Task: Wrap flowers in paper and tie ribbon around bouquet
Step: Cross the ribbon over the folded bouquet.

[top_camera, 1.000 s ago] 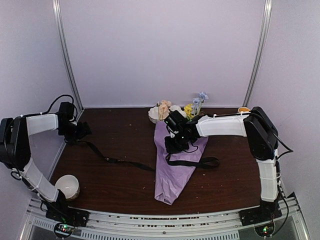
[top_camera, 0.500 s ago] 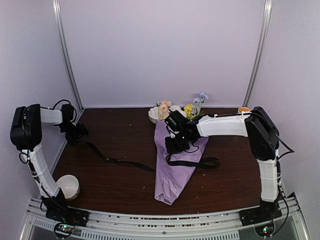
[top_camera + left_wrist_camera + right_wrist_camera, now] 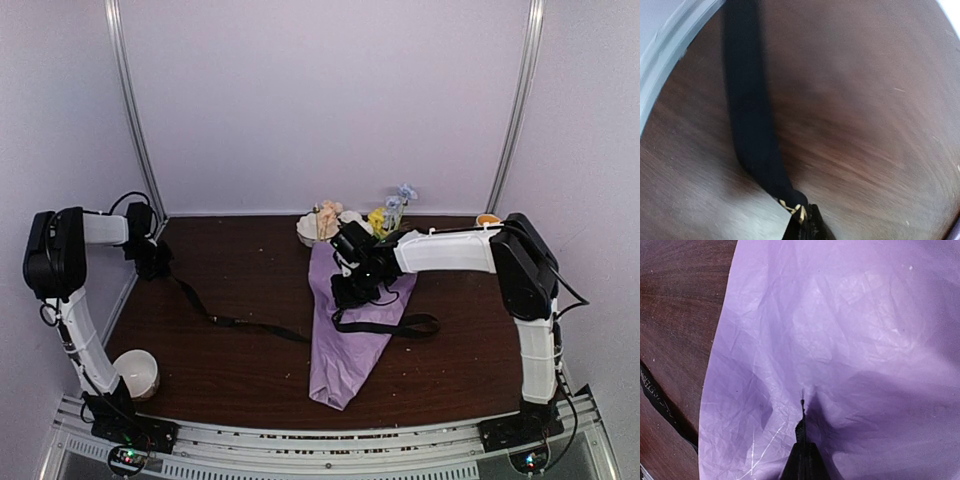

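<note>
My left gripper is holding the ribbon's end out (image 3: pixel 177 283) by the wall. It needs to move that end over the lilac paper (image 3: pixel 322 264) so that my right gripper can take it.
The bouquet (image 3: pixel 345 335) lies mid-table, a lilac paper (image 3: pixel 840 330) cone with its narrow end toward me. The flowers (image 3: pixel 385 212) stick out of its far end. A black ribbon (image 3: pixel 235 322) runs from the far left across the table to the cone and loops out on its right. My left gripper (image 3: pixel 152 262) is shut on the ribbon's left end (image 3: pixel 747 110); in the left wrist view the closed tips (image 3: pixel 805 217) pinch it. My right gripper (image 3: pixel 350 290) (image 3: pixel 802 432) is shut, its tips pinching the black ribbon above the paper.
A white bowl (image 3: pixel 135 372) stands at the near left corner. A small orange thing (image 3: pixel 487 218) sits at the far right. The left wall's metal edge (image 3: pixel 670 55) runs close beside my left gripper. A stretch of ribbon (image 3: pixel 660 400) lies left of the paper.
My left gripper's jaws were open and have closed on the ribbon's end; the left arm has drawn slightly back toward the far left corner. The right arm and bouquet have not moved.
</note>
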You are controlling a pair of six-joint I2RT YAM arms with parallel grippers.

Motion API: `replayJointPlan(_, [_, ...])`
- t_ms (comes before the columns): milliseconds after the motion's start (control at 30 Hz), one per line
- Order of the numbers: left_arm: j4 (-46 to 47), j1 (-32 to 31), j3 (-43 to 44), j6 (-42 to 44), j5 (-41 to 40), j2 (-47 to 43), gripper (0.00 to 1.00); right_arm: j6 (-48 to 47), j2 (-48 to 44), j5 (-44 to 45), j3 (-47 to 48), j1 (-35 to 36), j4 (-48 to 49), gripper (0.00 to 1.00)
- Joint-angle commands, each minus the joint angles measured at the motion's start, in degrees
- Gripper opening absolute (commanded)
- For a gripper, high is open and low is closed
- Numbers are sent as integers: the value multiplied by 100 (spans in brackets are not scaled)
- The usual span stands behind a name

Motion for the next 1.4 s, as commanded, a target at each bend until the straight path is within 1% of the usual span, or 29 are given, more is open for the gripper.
replayJointPlan(0, [433, -1046, 406, 1166, -274, -1219, 0, 24, -228, -304, 32, -205, -54, 0])
replayJointPlan(67, [510, -1744, 731, 2007, -124, -1665, 0, 41, -287, -456, 54, -300, 66, 0])
replayJointPlan(100, [630, -2104, 859, 2383, 163, -1821, 0, 34, -329, -514, 60, -340, 133, 0])
replayJointPlan(167, [1009, -2737, 1008, 2959, 1279, -2011, 0, 1, -388, -724, 102, -411, 320, 0])
replayJointPlan(233, [1400, -3346, 1103, 3342, 2369, -2038, 0, 45, -409, -1093, 144, -506, 541, 0])
replayJointPlan(267, [1521, -3650, 1172, 3499, 2698, -2010, 0, 112, -418, -1284, 172, -569, 642, 0])
replayJointPlan(333, [1828, -4072, 1272, 3575, 3275, -1882, 0, 281, -476, -1528, 163, -688, 861, 0])
replayJointPlan(433, [2702, -4239, 1239, 3030, 3945, -1510, 0, 530, -656, -1642, 35, -835, 1205, 0])
replayJointPlan(567, [3099, -4312, 1301, 2537, 4243, -1004, 0, 1084, -917, -2027, -385, -1033, 1979, 0])
replayJointPlan(633, [3024, -4454, 1381, 2660, 4257, -737, 0, 1313, -964, -2182, -538, -1110, 2429, 0])
replayJointPlan(700, [2747, -4558, 1569, 2754, 3980, -404, 0, 1372, -891, -2244, -469, -1144, 2409, 0])
replayJointPlan(767, [2664, -4572, 1785, 2574, 3933, 6, 0, 1367, -805, -2235, -360, -1153, 2252, 6])
replayJointPlan(800, [2670, -4570, 1856, 2467, 3875, 184, 0, 1373, -790, -2222, -329, -1154, 2187, 11])
replayJointPlan(933, [2712, -4570, 1997, 2291, 3754, 596, 0, 1276, -983, -1889, -305, -1225, 1824, 35])
replayJointPlan(1033, [2734, -4570, 1978, 2281, 3635, 674, 0, 1037, -1277, -1726, -459, -1297, 1700, 42])
replayJointPlan(1167, [2710, -4570, 2054, 2282, 3510, 742, 0, 757, -1719, -1828, -916, -1375, 1828, 49])
replayJointPlan(1267, [2589, -4570, 2215, 2263, 3404, 843, 0, 573, -2149, -2076, -1487, -1394, 2229, 50])
replayJointPlan(1367, [2533, -4570, 2320, 2261, 3290, 921, 0, 489, -2492, -2683, -2163, -1364, 2841, 51])
